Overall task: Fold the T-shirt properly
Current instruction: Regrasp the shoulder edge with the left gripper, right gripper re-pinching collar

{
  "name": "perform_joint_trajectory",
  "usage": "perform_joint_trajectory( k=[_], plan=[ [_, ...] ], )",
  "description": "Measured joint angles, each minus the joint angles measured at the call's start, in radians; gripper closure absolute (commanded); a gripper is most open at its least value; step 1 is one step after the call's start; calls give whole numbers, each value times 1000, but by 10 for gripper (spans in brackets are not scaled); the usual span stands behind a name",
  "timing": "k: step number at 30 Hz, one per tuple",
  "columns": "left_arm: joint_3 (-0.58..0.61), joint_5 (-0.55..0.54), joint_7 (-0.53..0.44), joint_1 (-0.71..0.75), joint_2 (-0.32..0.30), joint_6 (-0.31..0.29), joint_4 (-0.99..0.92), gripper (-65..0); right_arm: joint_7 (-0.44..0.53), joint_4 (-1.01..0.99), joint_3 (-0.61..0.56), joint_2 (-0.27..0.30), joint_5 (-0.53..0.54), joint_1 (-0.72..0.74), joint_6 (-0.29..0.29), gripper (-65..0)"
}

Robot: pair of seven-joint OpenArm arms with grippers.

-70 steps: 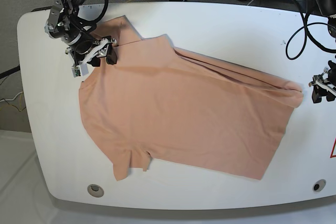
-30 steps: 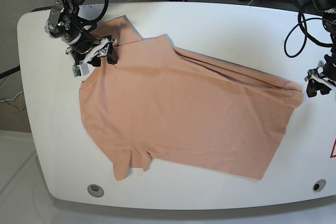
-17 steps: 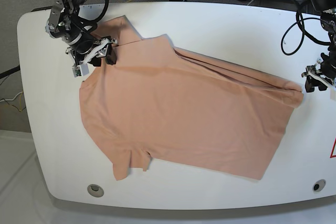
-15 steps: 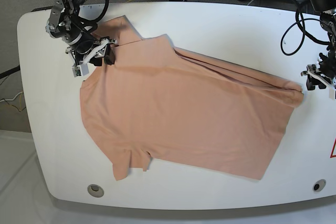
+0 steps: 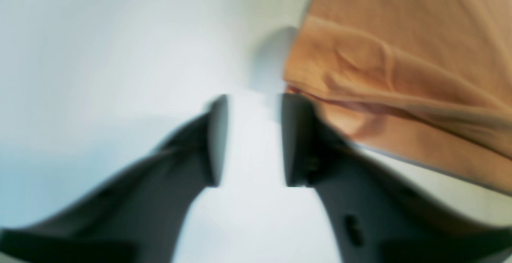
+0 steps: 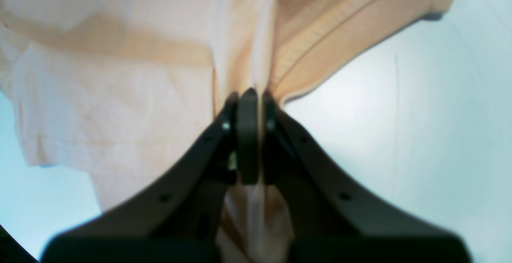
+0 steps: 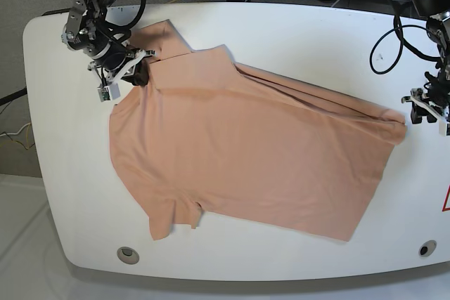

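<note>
The T-shirt's folded corner [image 7: 399,132] is outside the left gripper's fingers, so the robot should open that gripper wider and bring it in over the folded edge [image 7: 384,113] before closing it.
The salmon T-shirt [image 7: 246,152] lies spread and slightly rumpled across the white table [image 7: 316,33]. My right gripper [image 7: 136,73], at the base view's upper left, is shut on the T-shirt where a sleeve meets the body. In the right wrist view its jaws [image 6: 248,103] are pressed together with a ridge of the T-shirt [image 6: 120,95] bunched at the tips. My left gripper [image 7: 424,109] sits at the far right, just off the shirt's folded corner. Its fingers [image 5: 250,139] stand apart over bare table, and the T-shirt's edge [image 5: 400,75] lies against the outside of the right finger.
Black cables hang over the table's back right [image 7: 394,26]. Two round fittings sit near the front edge, one at the left [image 7: 127,253] and one at the right [image 7: 425,248]. A red mark [image 7: 446,201] shows at the right border.
The right gripper has closed on the fabric by the sleeve, and the shirt's left edge shifted slightly. The left gripper has crept a little farther back beside the shirt's corner.
</note>
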Motion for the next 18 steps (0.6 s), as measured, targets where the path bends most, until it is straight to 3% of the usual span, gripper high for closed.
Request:
perform_joint_trajectory(
  k=[1, 3, 7, 12, 18],
  plan=[
    [0, -3, 3, 3, 0, -1, 0, -320, -1, 0, -1, 0, 0, 0, 2, -194],
    [3, -34, 19, 11, 2, 0, 1, -312, -1, 6, -1, 0, 5, -3, 12, -253],
    [7, -51, 33, 21, 5, 3, 5, -299, -7, 22, -1, -1, 9, -9, 17, -324],
    [6, -64, 34, 20, 0, 4, 16, -303, -8, 36, -2, -11, 6, -10, 17, -333],
    [4, -74, 32, 13, -8, 8, 16, -310, -7, 49, -3, -65, -6, 27, 25, -319]
  ],
)
